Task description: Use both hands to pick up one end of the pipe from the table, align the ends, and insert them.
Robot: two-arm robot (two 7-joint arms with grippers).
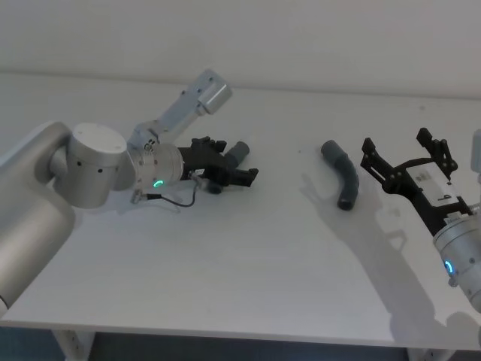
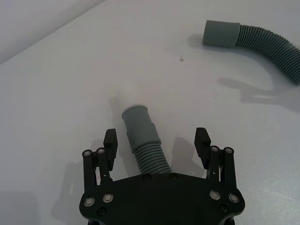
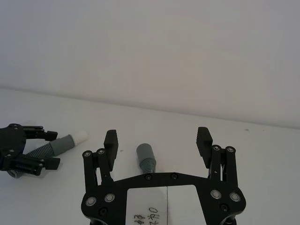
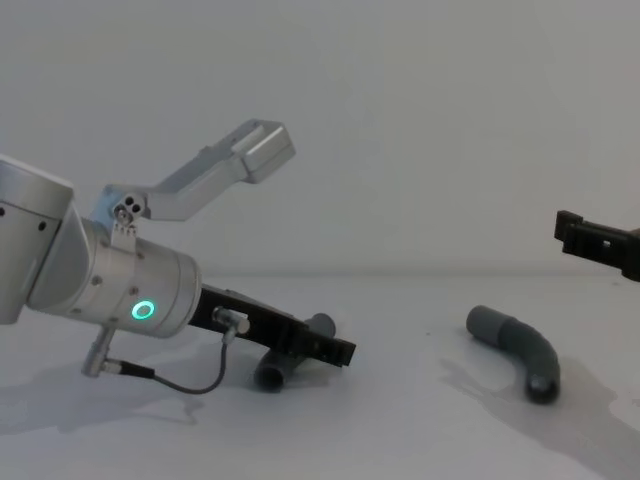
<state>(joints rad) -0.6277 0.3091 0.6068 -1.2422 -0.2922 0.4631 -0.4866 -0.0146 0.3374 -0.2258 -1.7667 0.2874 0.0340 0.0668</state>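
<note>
A faint white stub sticks out of the pipe piece [image 2: 142, 129] below the robot's left gripper, so I expect the stub to slide into the other piece when the robot pushes.
Two dark grey ribbed pipe pieces lie on the white table [image 1: 248, 256]. My left gripper [image 1: 234, 160] is low over the left piece [image 1: 240, 153] and open. Its fingers [image 2: 110, 140] stand on either side of that piece [image 2: 143, 138] without touching it. The other piece [image 1: 342, 174] lies curved to the right, also seen from the left wrist [image 2: 255, 40] and from the chest [image 4: 520, 350]. My right gripper [image 1: 398, 147] hovers just right of it, open and holding nothing. In the right wrist view this gripper [image 3: 157, 139] frames the pipe's end [image 3: 146, 157] farther off.
A white wall stands behind the table's far edge. The table's front edge runs along the bottom of the head view. A thin black cable [image 1: 176, 201] loops under my left wrist. Bare tabletop lies between the two pipe pieces.
</note>
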